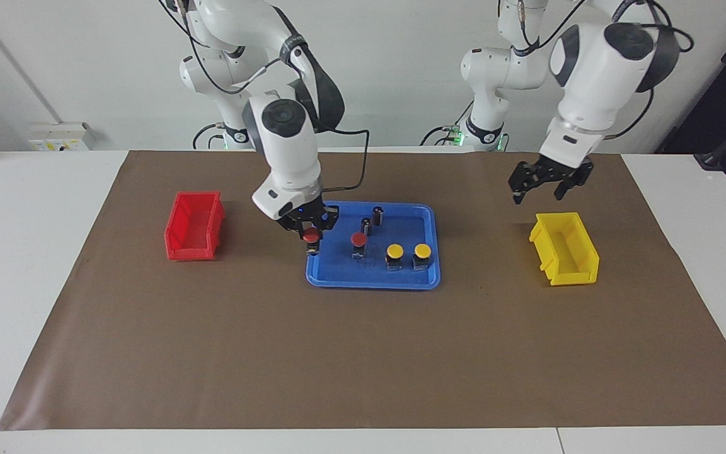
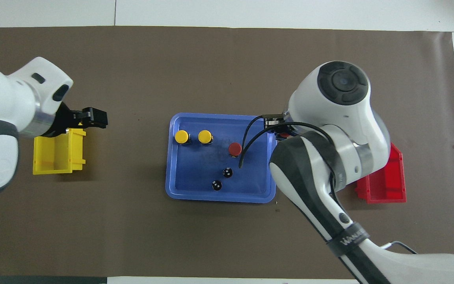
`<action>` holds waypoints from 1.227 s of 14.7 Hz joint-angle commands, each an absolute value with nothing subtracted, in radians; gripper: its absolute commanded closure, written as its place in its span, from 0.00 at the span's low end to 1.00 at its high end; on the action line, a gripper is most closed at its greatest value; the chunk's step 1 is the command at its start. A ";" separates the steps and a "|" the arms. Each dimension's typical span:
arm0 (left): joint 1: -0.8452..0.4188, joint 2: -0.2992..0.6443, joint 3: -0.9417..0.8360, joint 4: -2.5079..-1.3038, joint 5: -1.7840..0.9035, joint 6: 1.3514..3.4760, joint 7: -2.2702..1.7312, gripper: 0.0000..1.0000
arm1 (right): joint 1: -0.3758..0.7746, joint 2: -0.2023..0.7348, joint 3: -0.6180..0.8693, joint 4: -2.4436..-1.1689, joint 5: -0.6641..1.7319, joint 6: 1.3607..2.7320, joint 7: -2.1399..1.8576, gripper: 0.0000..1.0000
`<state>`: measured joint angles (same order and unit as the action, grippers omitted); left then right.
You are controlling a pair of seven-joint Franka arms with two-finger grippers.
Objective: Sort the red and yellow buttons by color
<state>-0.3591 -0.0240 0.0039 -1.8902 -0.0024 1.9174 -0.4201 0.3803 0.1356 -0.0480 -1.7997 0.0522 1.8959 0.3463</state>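
Note:
The yellow button (image 2: 181, 137) should tip over onto its side when I drop it into the yellow bin, because it has a broad cap on top of a dark stem (image 2: 188, 140).
My right gripper (image 1: 310, 233) is shut on a red button (image 1: 311, 237) and holds it in the air over the blue tray's (image 1: 372, 281) edge at the red bin's end. In the overhead view the arm hides this gripper; only a bit of the red cap (image 2: 284, 135) shows. A second red button (image 1: 358, 239) (image 2: 234, 149) and two yellow buttons (image 1: 394, 251) (image 1: 423, 250) stand in the tray (image 2: 219, 199). My left gripper (image 1: 546, 186) (image 2: 93, 117) is open and empty, in the air over the mat beside the yellow bin (image 1: 564, 247).
A red bin (image 1: 194, 226) (image 2: 384, 185) stands toward the right arm's end, the yellow bin (image 2: 58, 152) toward the left arm's end. Two dark cylinders (image 1: 378, 214) (image 1: 367, 226) stand in the tray, nearer to the robots than the buttons. A brown mat (image 1: 363, 353) covers the table.

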 commanded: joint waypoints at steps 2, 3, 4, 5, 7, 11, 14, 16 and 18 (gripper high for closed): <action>-0.507 0.125 0.017 -1.902 0.005 2.106 -0.650 0.04 | 0.183 -0.099 -0.038 -1.997 0.051 1.856 0.127 0.81; -0.526 0.146 0.017 -1.913 0.005 2.140 -0.675 0.06 | 0.122 -0.167 -0.038 -2.075 0.049 1.868 0.036 0.81; -0.549 0.167 0.015 -1.917 0.005 2.161 -0.693 0.10 | 0.051 -0.220 -0.038 -2.144 0.051 1.887 -0.068 0.81; -0.572 0.187 0.017 -1.921 0.005 2.174 -0.719 0.19 | -0.016 -0.257 -0.038 -2.199 0.051 1.899 -0.162 0.81; -0.584 0.190 0.015 -1.956 0.005 2.210 -0.739 0.27 | -0.101 -0.303 -0.038 -2.288 0.051 1.936 -0.233 0.81; -0.600 0.219 0.015 -1.963 0.005 2.259 -0.755 0.29 | -0.130 -0.316 -0.040 -2.371 0.049 1.986 -0.244 0.81; -0.600 0.229 0.017 -1.963 0.005 2.261 -0.756 0.32 | -0.150 -0.284 -0.040 -2.450 0.046 2.090 -0.262 0.81; -0.600 0.227 0.017 -1.973 0.005 2.263 -0.755 0.34 | -0.150 -0.279 -0.038 -2.479 0.046 2.131 -0.259 0.81; -0.600 0.225 0.017 -1.976 0.005 2.263 -0.756 0.41 | -0.144 -0.259 -0.038 -2.480 0.044 2.137 -0.258 0.81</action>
